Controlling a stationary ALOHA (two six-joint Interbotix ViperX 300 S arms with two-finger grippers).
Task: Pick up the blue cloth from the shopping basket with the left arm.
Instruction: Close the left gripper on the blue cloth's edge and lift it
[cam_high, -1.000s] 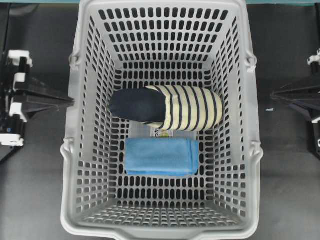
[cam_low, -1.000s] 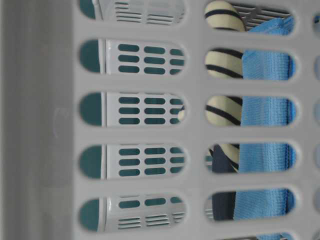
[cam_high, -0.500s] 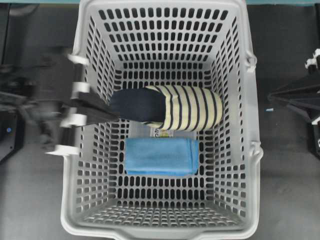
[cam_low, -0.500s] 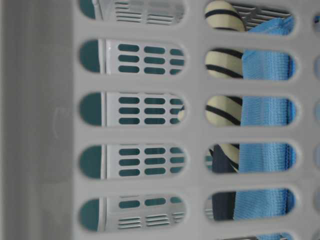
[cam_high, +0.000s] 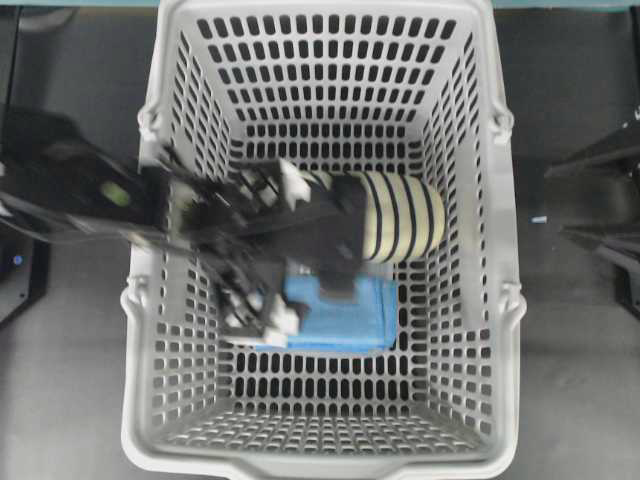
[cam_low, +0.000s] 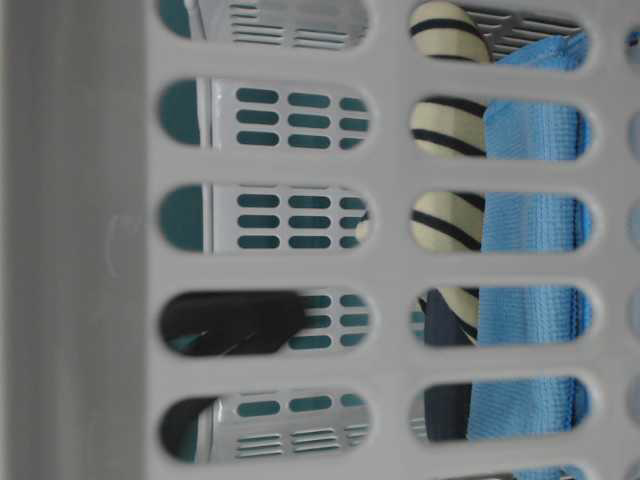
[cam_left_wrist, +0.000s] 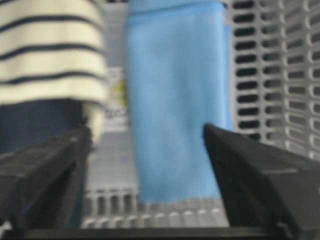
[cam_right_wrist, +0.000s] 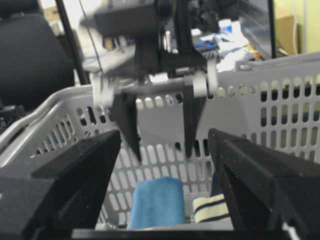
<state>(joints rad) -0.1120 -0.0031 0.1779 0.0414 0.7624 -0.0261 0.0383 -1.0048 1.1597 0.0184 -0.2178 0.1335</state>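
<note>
My gripper will uncover a clear container when it lifts the blue cloth (cam_high: 358, 318), because a white label (cam_left_wrist: 117, 99) and a smooth grey piece stick out beside the cloth.
The blue cloth (cam_high: 345, 318) lies folded on the floor of the shopping basket (cam_high: 325, 462), just in front of a navy-and-cream striped slipper (cam_high: 402, 215). My left arm reaches in over the left wall, blurred. Its left gripper (cam_high: 345, 252) hangs open above the slipper's navy end and the cloth's near edge, touching neither. In the left wrist view the cloth (cam_left_wrist: 175, 100) shows between the spread fingers (cam_left_wrist: 45, 175). The right wrist view shows the left gripper (cam_right_wrist: 162, 152) open above the cloth (cam_right_wrist: 157, 202). My right gripper (cam_high: 562, 200) stands open outside the basket's right wall.
A white label (cam_left_wrist: 114, 112) lies on the basket floor between slipper and cloth. The slotted basket walls (cam_low: 80, 250) rise steeply on all sides. Through a slot at table level shows a dark part of the left arm (cam_low: 235, 320).
The left arm has swung from the table left of the basket into the basket, over the slipper and cloth. Both grippers have gone from shut to open.
</note>
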